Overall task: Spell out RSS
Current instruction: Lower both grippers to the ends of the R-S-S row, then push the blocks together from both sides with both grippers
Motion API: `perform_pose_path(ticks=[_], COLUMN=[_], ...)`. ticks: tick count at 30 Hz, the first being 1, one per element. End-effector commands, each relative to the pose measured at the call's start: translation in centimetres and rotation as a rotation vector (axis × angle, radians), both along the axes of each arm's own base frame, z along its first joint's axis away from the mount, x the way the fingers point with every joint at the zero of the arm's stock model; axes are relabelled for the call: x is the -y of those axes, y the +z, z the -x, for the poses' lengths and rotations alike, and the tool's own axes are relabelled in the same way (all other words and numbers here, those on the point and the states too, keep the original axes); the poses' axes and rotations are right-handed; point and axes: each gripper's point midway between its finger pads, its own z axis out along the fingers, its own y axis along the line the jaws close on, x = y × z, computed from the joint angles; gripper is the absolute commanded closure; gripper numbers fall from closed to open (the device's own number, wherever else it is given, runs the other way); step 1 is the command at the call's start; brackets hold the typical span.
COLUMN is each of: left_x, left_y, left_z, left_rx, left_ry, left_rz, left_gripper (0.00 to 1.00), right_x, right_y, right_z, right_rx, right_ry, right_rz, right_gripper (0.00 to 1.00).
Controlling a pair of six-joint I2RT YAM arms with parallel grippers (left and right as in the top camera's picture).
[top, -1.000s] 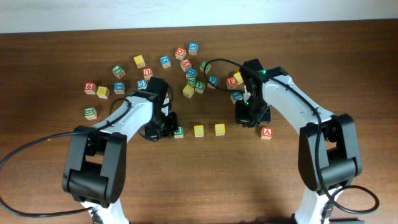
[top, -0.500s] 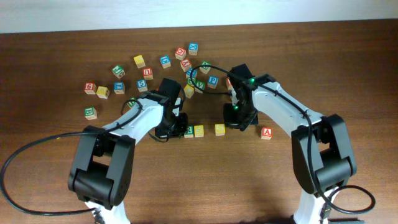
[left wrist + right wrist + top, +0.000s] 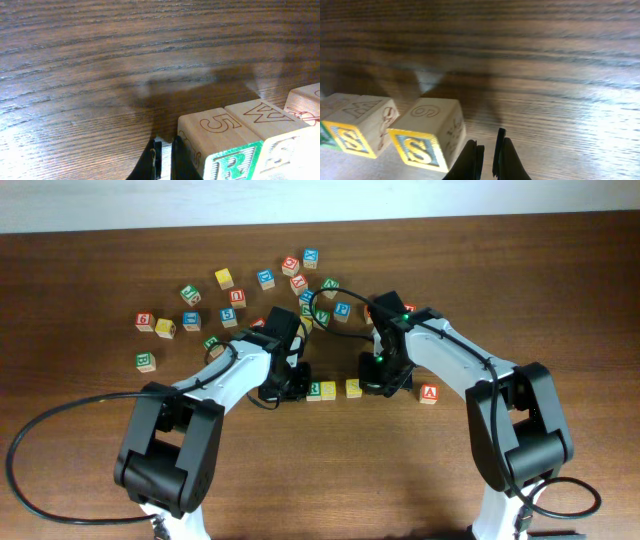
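Observation:
A gap [image 3: 341,390] separates the second yellow S block from the first, so my right gripper should push that block's free side [image 3: 453,134] while my left gripper braces the R block.
Three blocks stand in a row on the wooden table: a green R block [image 3: 313,391], a yellow S block [image 3: 328,390] touching it, and a second yellow S block [image 3: 353,388] a small gap to the right. My left gripper [image 3: 291,386] is shut and empty, with its fingers against the R block's left side. In the left wrist view the fingers [image 3: 163,159] sit just left of the R block [image 3: 227,159]. My right gripper [image 3: 374,382] is shut and empty, just right of the second S. In the right wrist view the fingers [image 3: 487,157] are beside that S block [image 3: 427,135].
Several loose letter blocks lie scattered across the back of the table, around twenty [image 3: 290,265]. A red A block [image 3: 428,393] lies right of my right gripper. A green block [image 3: 146,361] and a red block [image 3: 145,321] lie at the far left.
My left gripper has slid right, pushing the R block against the first S and shifting both right. My right gripper has moved left, up to the second S.

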Motion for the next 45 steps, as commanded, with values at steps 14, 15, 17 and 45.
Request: perform_pose_path(ticks=[14,15,17,45], left_x=[0.5,0.5,0.5,0.5], left_y=[-1.3,-1.3,-1.3,-1.3], left_z=[0.9,0.9,0.9,0.9], left_rx=[-0.054,-0.054,-0.054,-0.055], left_ry=[-0.001,-0.001,-0.001,-0.001], left_rz=[0.021,0.021,0.021,0.021], left_gripper=[0.98,0.98,0.98,0.99], right_x=[0.0,-0.1,-0.6,-2.0], right_y=[-0.8,-0.7,-0.6,-1.1], right_z=[-1.3,-1.7,-1.9,-1.2], right_rx=[0.091,0.105,0.114,0.138], right_ry=[0.021,0.02,0.021,0.109], right_rz=[0.085,0.078,0.054,0.03], right_gripper=[0.95,0.95,0.95,0.91])
